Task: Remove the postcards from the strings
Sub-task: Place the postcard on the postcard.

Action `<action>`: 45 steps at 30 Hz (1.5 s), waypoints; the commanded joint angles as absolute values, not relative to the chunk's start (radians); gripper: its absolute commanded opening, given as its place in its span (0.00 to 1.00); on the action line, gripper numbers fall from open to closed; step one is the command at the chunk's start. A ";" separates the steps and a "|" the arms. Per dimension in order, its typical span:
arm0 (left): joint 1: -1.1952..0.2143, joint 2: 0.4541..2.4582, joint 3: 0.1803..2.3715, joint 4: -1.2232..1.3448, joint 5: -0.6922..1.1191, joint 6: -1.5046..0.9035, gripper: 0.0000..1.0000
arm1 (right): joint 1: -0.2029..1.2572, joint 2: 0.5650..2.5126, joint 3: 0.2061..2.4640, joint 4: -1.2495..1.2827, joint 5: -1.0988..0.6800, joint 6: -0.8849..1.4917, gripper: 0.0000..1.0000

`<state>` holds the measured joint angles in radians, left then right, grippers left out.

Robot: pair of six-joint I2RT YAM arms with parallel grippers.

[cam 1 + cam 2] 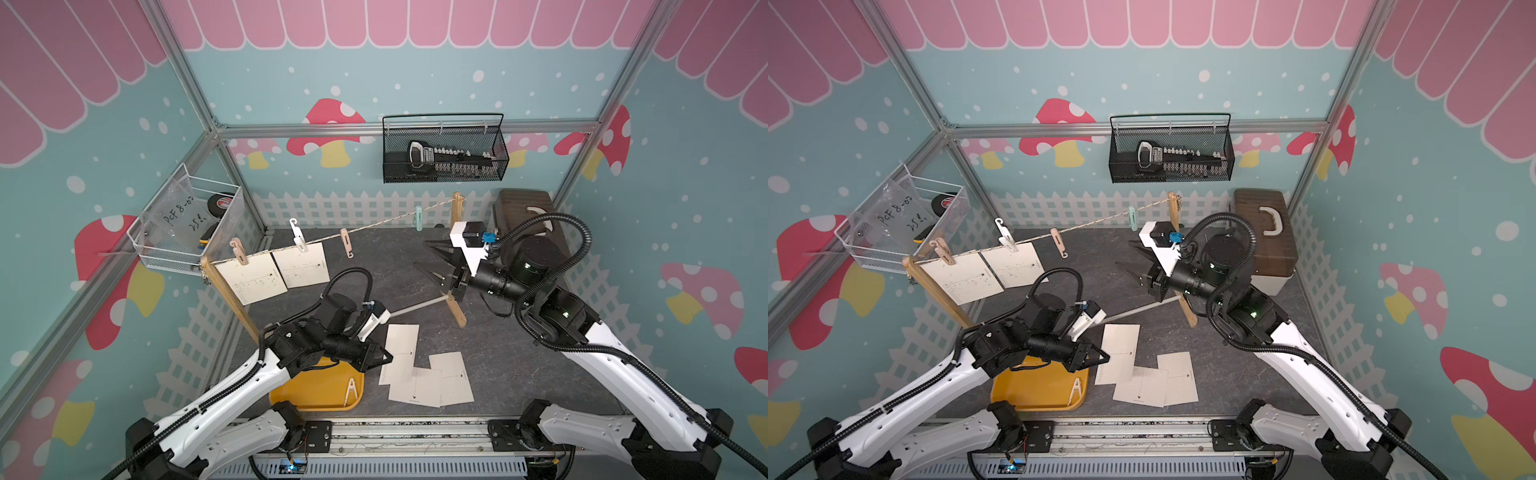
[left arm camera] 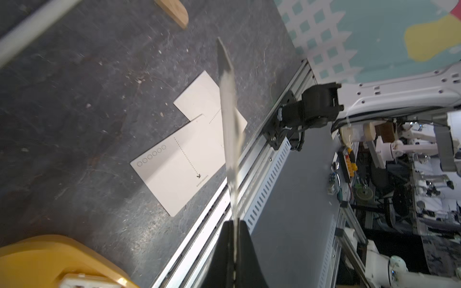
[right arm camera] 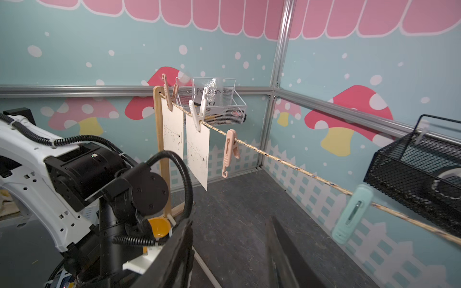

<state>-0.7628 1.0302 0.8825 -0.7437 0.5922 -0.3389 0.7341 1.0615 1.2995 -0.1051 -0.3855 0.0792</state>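
Observation:
My left gripper should keep going toward the two overlapping postcards (image 1: pixel 435 382) and let go of the held postcard (image 1: pixel 404 345) there, since the held postcard is clear of the string and the way is open.
The string (image 1: pixel 374 224) (image 3: pixel 274 157) runs between two wooden posts. Two postcards (image 1: pixel 251 278) (image 1: pixel 301 264) hang from it near the left post, each under a clothespin. A pink clothespin (image 1: pixel 346 243) and a teal clothespin (image 1: pixel 419 218) grip the string with no card. My left gripper (image 1: pixel 390 357) (image 2: pixel 234 220) is shut on a third postcard (image 1: pixel 402 349), which shows edge-on (image 2: pixel 229 124) in the left wrist view. Two more postcards (image 1: pixel 415 388) (image 1: pixel 455 376) lie overlapping on the floor. My right gripper (image 1: pixel 419 254) (image 3: pixel 230 222) is open and empty, higher than the string, near the right post.
A yellow tray (image 1: pixel 307 395) under my left arm holds a white clothespin (image 1: pixel 351 390). A white rod (image 1: pixel 415 307) joins the posts' feet. A brown box (image 1: pixel 528 216) stands back right. A black mesh basket (image 1: pixel 444 149) and a white wire basket (image 1: pixel 187 224) hang on the walls.

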 commanded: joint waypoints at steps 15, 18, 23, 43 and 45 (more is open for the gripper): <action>-0.868 1.559 1.078 -0.604 0.706 -0.349 0.00 | 0.737 0.884 1.169 -0.096 -0.210 0.029 0.47; -0.860 1.623 1.123 -0.631 0.733 -0.325 0.00 | 0.736 0.878 1.164 -0.097 -0.203 0.019 0.47; -0.836 1.670 1.147 -0.646 0.748 -0.312 0.00 | 0.736 0.873 1.151 -0.097 -0.189 0.007 0.47; -0.767 1.763 1.190 -0.708 0.768 -0.263 0.00 | 0.737 0.885 1.140 -0.097 -0.166 -0.014 0.47; -0.767 1.770 1.194 -0.709 0.769 -0.262 0.00 | 0.736 0.888 1.140 -0.097 -0.161 -0.018 0.47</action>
<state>-0.7723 1.7512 1.1660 -0.6884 0.7559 -0.2844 0.7341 0.8871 1.1473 -0.1059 -0.1722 0.0040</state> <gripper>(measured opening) 0.051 0.473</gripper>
